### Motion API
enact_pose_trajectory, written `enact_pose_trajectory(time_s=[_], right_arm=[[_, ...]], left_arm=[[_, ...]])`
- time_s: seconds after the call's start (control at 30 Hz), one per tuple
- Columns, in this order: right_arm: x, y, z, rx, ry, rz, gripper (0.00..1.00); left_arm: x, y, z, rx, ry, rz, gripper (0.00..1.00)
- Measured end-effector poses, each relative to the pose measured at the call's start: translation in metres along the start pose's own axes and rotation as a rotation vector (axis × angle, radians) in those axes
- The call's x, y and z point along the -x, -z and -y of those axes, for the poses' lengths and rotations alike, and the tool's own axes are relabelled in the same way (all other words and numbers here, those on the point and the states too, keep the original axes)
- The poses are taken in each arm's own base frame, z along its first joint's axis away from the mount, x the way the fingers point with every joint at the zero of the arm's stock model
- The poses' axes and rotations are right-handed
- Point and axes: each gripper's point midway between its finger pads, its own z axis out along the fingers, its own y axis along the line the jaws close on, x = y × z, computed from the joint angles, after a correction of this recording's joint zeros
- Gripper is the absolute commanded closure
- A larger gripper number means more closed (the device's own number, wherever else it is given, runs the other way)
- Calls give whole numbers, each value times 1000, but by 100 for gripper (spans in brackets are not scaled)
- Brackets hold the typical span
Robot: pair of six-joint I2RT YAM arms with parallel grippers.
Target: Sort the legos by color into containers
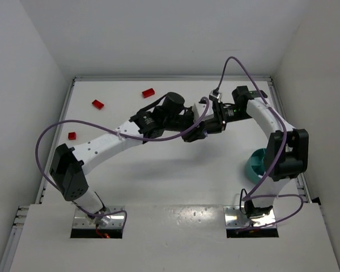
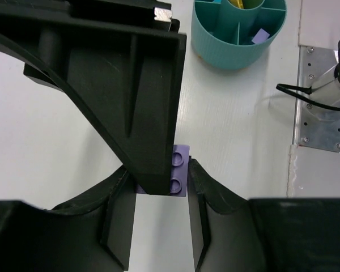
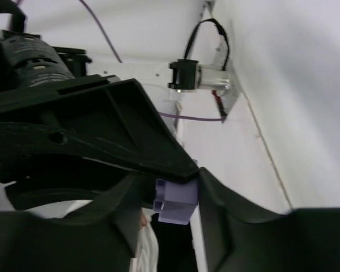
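The robot's two grippers both clamp the purple lego (image 2: 181,171) away from the teal dish (image 1: 255,165), so the left gripper should open and move back before the right gripper carries it there.
My two grippers meet above the middle of the table in the top view, the left gripper (image 1: 194,132) coming from the left and the right gripper (image 1: 208,126) from the right. In the left wrist view my left gripper (image 2: 158,173) is shut on a purple lego (image 2: 181,170), with a finger of the right gripper lying across it. In the right wrist view my right gripper (image 3: 174,190) is shut on the same purple lego (image 3: 178,203). The teal dish (image 2: 226,48) holds a yellow lego (image 2: 243,4) and a purple lego (image 2: 262,35). The right arm half hides the dish in the top view (image 1: 253,164).
Three red legos lie on the left part of the table: one at the back (image 1: 148,92), one further left (image 1: 98,104) and one by the left edge (image 1: 72,135). Purple cables loop over both arms. White walls close in the table on three sides.
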Motion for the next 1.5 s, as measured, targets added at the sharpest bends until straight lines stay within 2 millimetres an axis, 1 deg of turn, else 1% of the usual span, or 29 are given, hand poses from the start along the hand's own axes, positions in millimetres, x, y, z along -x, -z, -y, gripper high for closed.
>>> enact_pose_trajectory(time_s=[0.17,0.2,0.23,0.27,0.3,0.33,0.37,0.4,0.43,0.53,0.63,0.7,0.77,0.87,0.93,1.0,1.1,1.17,1.3,1.37,1.5], right_arm=[[0,0,3,-31,14,-5,83],[0,0,4,-39,22,-5,93],[-1,0,4,-47,28,-5,98],[-1,1,4,-55,34,-5,100],[-2,1,4,-68,41,-5,100],[-3,2,4,-79,50,-4,100],[-3,3,4,-92,58,-3,100],[-3,5,5,-107,69,2,100],[-5,6,7,-131,78,0,100],[-9,16,14,-217,119,-7,100],[-11,37,27,-326,158,-9,100],[-15,57,40,-420,165,-2,100],[-23,83,54,-535,175,16,100],[-38,120,67,-724,207,29,100],[-48,142,69,-854,254,23,100],[-58,162,67,-977,307,10,100],[-78,184,64,-1119,340,-22,100],[-87,194,63,-1176,344,-41,100],[-109,211,72,-1276,306,-103,100],[-118,216,76,-1311,282,-134,100],[-128,225,79,-1363,268,-175,100]], left_arm=[[-2,0,-3,16,3,-12,98],[-3,0,-3,21,2,-17,97],[-3,0,-3,23,0,-19,95],[-3,0,-3,25,-1,-20,89],[-3,0,-3,28,-1,-20,67],[-4,0,-5,33,3,-21,57],[-3,0,-5,36,5,-21,41],[-3,0,-7,45,8,-21,3],[-4,1,-10,65,17,-24,0],[-12,10,-30,134,91,-44,0],[-26,29,-58,236,163,-86,0],[-42,50,-85,333,233,-127,0],[-57,69,-105,407,294,-161,0],[-76,95,-125,480,371,-179,0],[-90,110,-130,507,413,-186,0],[-101,120,-128,513,444,-196,0],[-103,122,-126,493,465,-187,0],[-102,121,-124,472,476,-177,0],[-104,126,-128,460,501,-158,0],[-110,130,-131,461,521,-157,0],[-121,136,-136,462,559,-158,0]])
